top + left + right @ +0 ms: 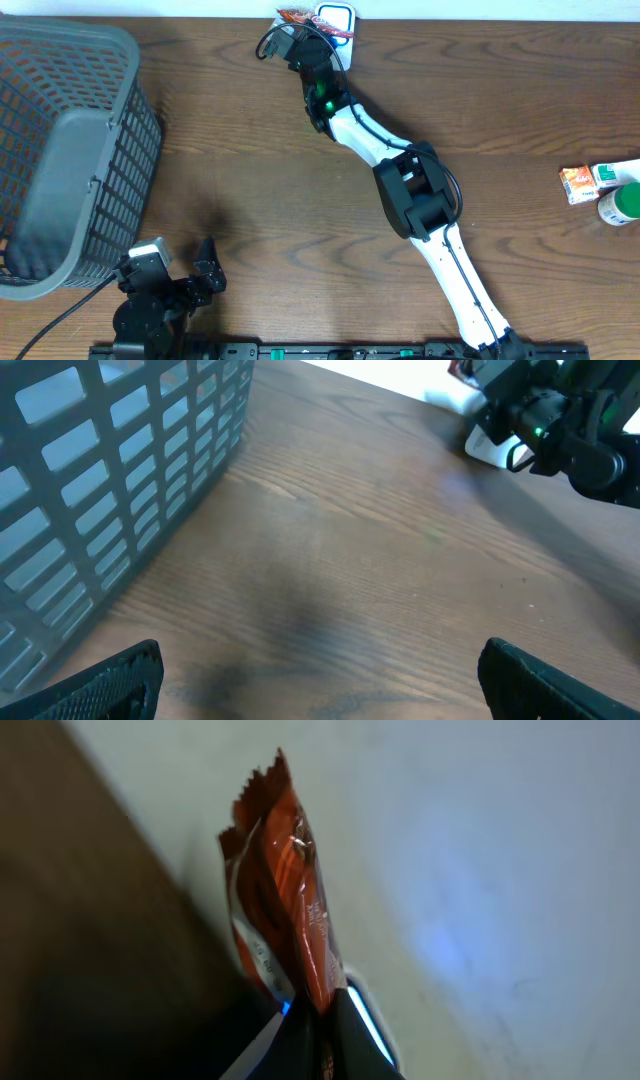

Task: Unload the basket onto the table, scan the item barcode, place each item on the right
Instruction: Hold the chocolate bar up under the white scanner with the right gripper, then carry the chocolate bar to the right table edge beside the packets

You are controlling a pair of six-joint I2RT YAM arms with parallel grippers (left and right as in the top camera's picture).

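Observation:
My fingers are closed on the snack packet's end (318, 978) with clear wood (518, 143) beside the small orange carton, so my right gripper goes on moving there and releases it.
An orange-red snack packet (290, 900) stands up from my right gripper (325, 1030), whose jaws are shut on its lower end. From overhead, the packet (293, 16) hangs at the table's far edge, right beside the white barcode scanner (336, 18), with the right gripper (300, 32) stretched out to it. The scanner's blue-lit rim (365, 1020) shows just behind the fingers. I cannot see a barcode on the packet. My left gripper (320, 680) is raised at the near left (175, 265), open, with only bare wood between its fingers (110, 680).
A grey slatted basket (70, 150) fills the left side, close to the left gripper (110, 470). At the right edge lie a small orange carton (577, 183), a white-green pack (615, 172) and a green-white bottle (622, 205).

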